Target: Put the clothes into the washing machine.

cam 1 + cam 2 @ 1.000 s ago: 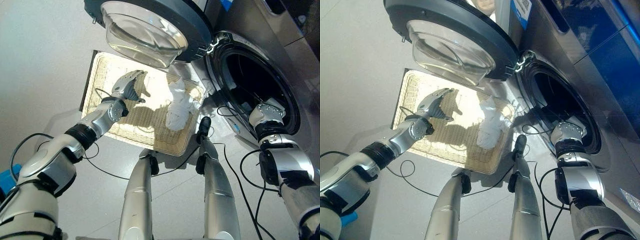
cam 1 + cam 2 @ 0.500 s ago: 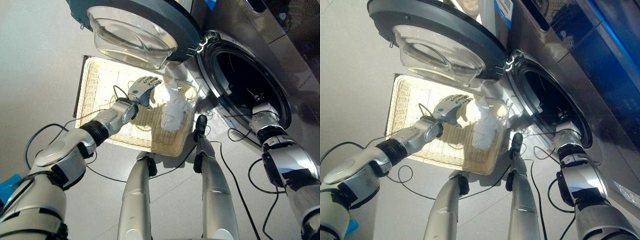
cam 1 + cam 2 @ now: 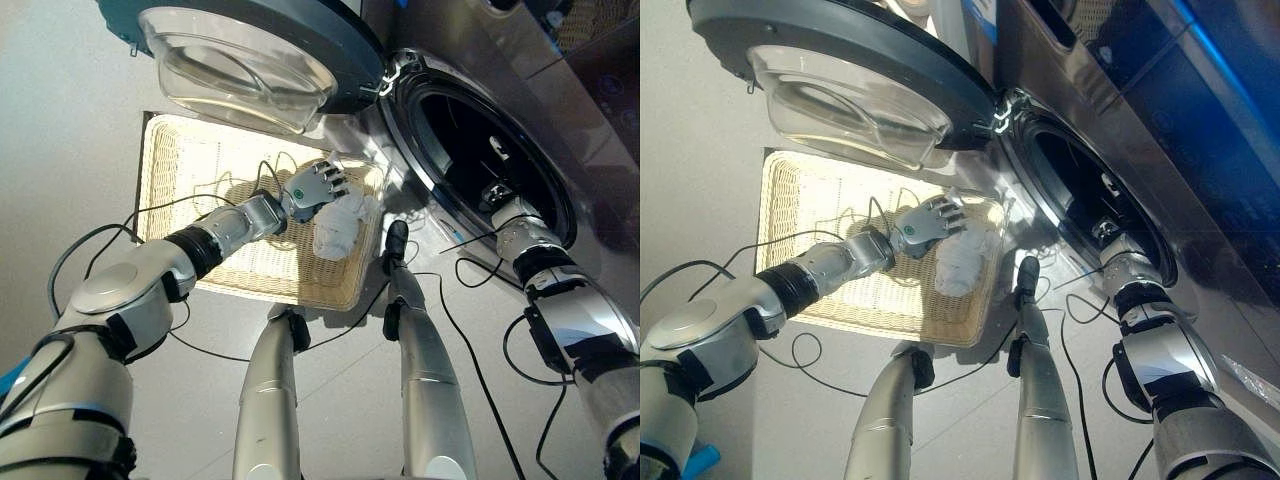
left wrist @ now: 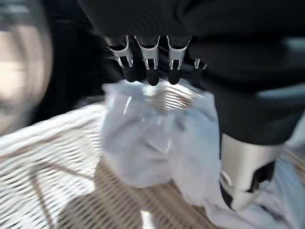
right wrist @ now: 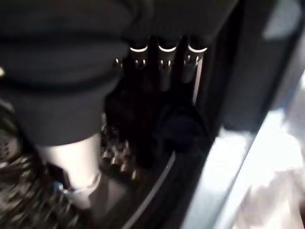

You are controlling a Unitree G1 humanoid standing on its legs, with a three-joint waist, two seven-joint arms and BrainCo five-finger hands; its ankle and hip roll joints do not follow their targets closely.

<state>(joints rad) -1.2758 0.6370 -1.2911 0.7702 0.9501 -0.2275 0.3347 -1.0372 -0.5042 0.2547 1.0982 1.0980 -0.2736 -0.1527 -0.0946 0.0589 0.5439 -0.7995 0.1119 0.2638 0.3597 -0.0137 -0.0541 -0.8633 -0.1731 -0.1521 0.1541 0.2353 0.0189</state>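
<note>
My thumb has limp folds (image 4: 190, 145) spread past it, so the white cloth (image 3: 337, 230) will bunch up in my grip and trail loose ends on both sides when I lift.
A crumpled white cloth (image 3: 340, 225) lies at the right end of a wicker basket (image 3: 190, 170) on the floor. My left hand (image 3: 318, 185) hovers just over the cloth's top, open, fingers spread and thumb apart. In the left wrist view the fingertips (image 4: 152, 76) point past the cloth (image 4: 152, 143), which lies under the palm. The washing machine's drum opening (image 3: 480, 130) is dark and stands to the right of the basket. My right hand (image 3: 497, 198) rests at the opening's lower rim, with straight fingers (image 5: 164, 71) reaching into the dark drum and holding nothing.
The machine's round door (image 3: 250, 50), with its clear glass bowl, swings out over the far edge of the basket. The metal front of the machine (image 3: 1160, 120) runs along the right. Grey floor (image 3: 60, 150) lies to the left of the basket.
My left hand has travelled right across the basket, from its middle to over the white cloth. The right hand has drawn back a little in the drum mouth. The camera has shifted too.
</note>
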